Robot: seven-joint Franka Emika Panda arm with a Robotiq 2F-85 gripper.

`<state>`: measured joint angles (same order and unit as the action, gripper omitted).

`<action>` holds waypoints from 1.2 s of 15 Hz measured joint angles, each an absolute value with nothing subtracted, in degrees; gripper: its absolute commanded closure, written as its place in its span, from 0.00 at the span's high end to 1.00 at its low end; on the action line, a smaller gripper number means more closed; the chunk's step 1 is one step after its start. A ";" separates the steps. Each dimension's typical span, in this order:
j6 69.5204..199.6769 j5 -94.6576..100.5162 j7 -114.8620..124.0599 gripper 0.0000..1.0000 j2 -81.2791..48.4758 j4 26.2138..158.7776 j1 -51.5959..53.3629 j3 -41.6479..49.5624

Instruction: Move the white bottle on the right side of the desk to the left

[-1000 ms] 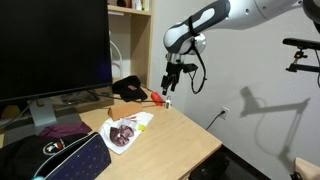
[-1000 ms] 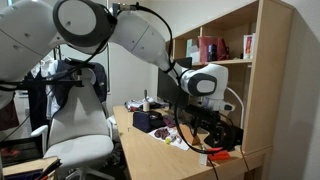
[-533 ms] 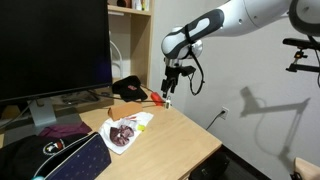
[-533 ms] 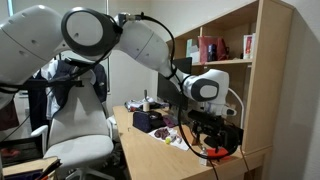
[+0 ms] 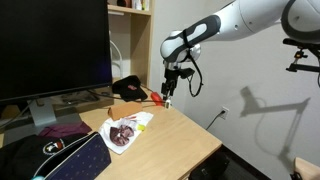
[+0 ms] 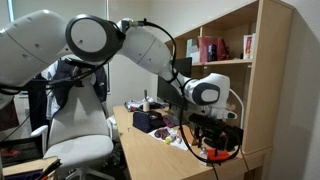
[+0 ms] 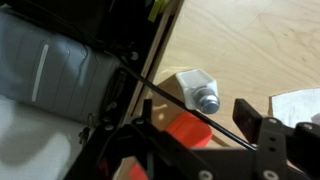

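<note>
The grey cap (image 7: 207,100) is in front of my gripper's open fingers. I should move my gripper farther over the white bottle (image 7: 193,83) before it closes and lifts.
The white bottle (image 7: 195,87) stands on the light wooden desk (image 7: 250,40), seen from above with its grey cap toward me. In an exterior view it is a tiny white shape (image 5: 167,102) near the desk's far right corner. My gripper (image 7: 196,135) is open and empty, hovering just above the bottle with one dark finger at the right. In both exterior views it (image 5: 168,92) (image 6: 212,138) hangs over that corner. A small red-orange object (image 7: 186,128) lies beside the bottle, between my fingers in the wrist view.
A crumpled white wrapper (image 5: 122,132) with dark reddish contents lies mid-desk. A black cap (image 5: 128,88) sits at the back, a large monitor (image 5: 50,50) to its left, and a dark backpack (image 5: 60,160) at the front. A wooden shelf (image 6: 250,60) stands close behind the gripper.
The gripper has sunk slightly toward the bottle and the arm has shifted a little. The bottle and the other items have not moved.
</note>
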<state>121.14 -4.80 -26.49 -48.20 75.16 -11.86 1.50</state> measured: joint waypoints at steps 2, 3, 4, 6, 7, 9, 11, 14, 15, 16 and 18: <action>121.12 -4.75 -26.49 0.39 -48.19 75.13 -11.86 1.50; 121.11 -4.72 -26.49 0.33 -48.20 75.12 -11.86 1.50; 121.11 -4.68 -26.49 0.26 -48.19 75.12 -11.86 1.50; 121.08 -4.65 -26.49 0.14 -48.19 75.07 -11.86 1.49; 121.04 -4.65 -26.49 0.11 -48.19 75.03 -11.86 1.48; 120.82 -4.64 -26.49 0.13 -48.15 74.68 -11.86 1.45; 120.57 -4.62 -26.49 0.19 -48.14 74.28 -11.86 1.45; 120.13 -4.60 -26.49 0.23 -48.14 74.17 -11.84 1.40; 119.99 -4.60 -26.49 0.14 -48.15 74.14 -11.84 1.38; 119.77 -4.60 -26.49 0.13 -48.15 74.10 -11.84 1.35; 119.38 -4.59 -26.49 0.45 -48.14 74.04 -11.84 1.21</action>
<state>119.38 -4.59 -26.49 -48.14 74.04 -11.84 1.21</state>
